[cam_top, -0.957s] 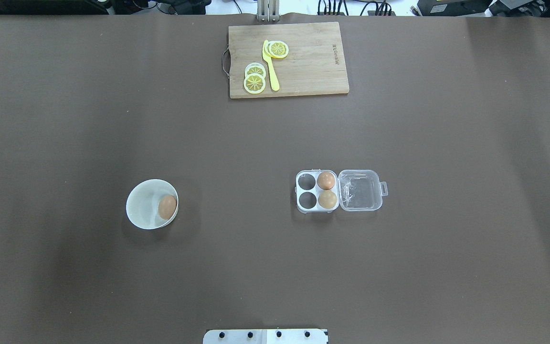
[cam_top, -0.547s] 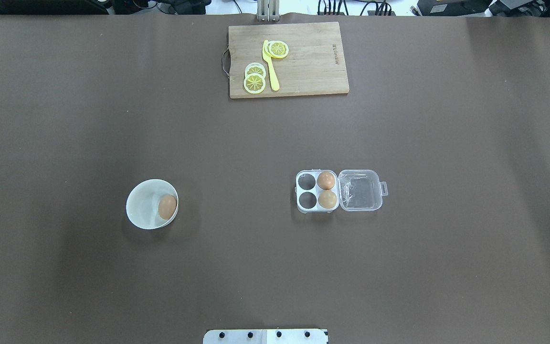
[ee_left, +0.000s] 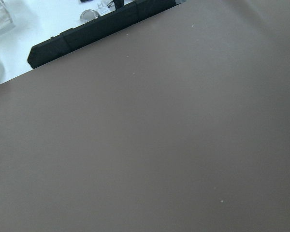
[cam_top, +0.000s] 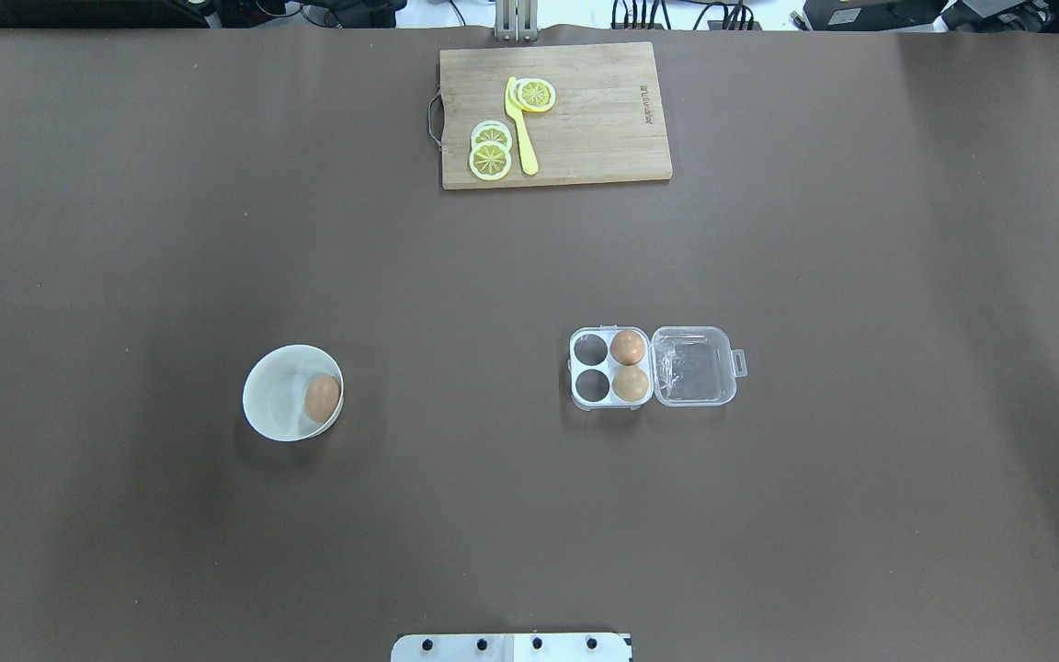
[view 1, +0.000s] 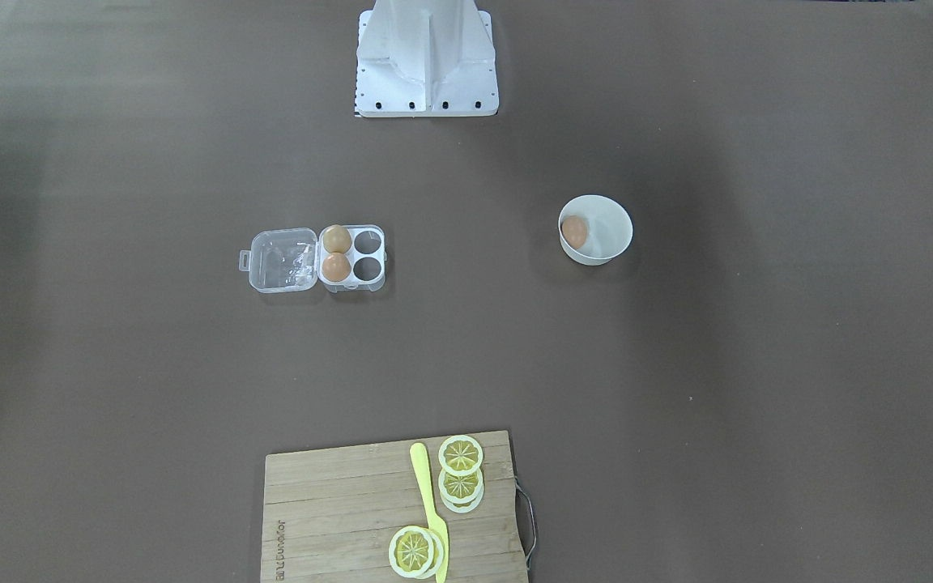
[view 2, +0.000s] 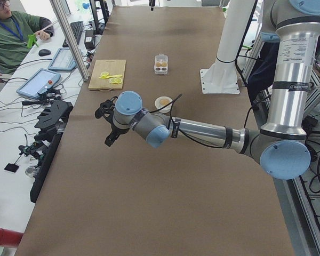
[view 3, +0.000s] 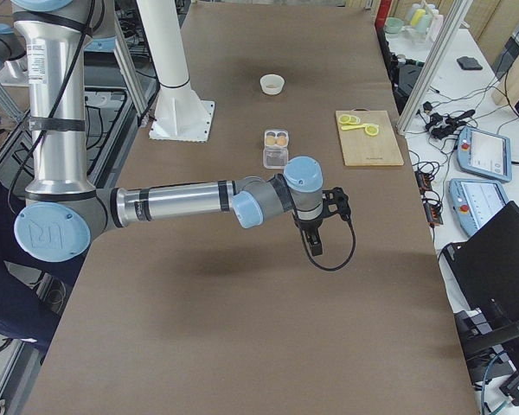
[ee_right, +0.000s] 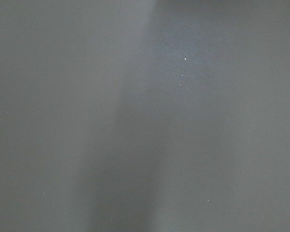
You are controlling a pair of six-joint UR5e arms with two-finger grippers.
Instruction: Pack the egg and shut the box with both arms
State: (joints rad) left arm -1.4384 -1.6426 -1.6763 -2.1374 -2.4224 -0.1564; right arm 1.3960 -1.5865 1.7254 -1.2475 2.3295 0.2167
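Note:
The box has empty cells; my left gripper should keep going to the white bowl's lone egg and close around it.
The egg (cam_top: 322, 397) lies in a round white bowl (cam_top: 272, 393) on the table's left half. The box (cam_top: 591, 367) stands right of centre with its clear lid (cam_top: 693, 366) folded open to the right. Two brown eggs fill the cells beside the hinge, and the two left cells are bare. My left gripper (view 2: 108, 140) hangs over bare table near the left end, far from the bowl. My right gripper (view 3: 316, 247) hangs over bare table toward the right end, short of the box (view 3: 276, 147). Both show only in side views, so I cannot tell their state.
A wooden cutting board (cam_top: 603, 129) with lemon slices (cam_top: 490, 152) and a yellow knife (cam_top: 520, 129) lies at the far edge. The white pedestal base (view 1: 426, 57) stands at the near middle. A person (view 2: 10, 32) sits at a desk beyond the table's far edge.

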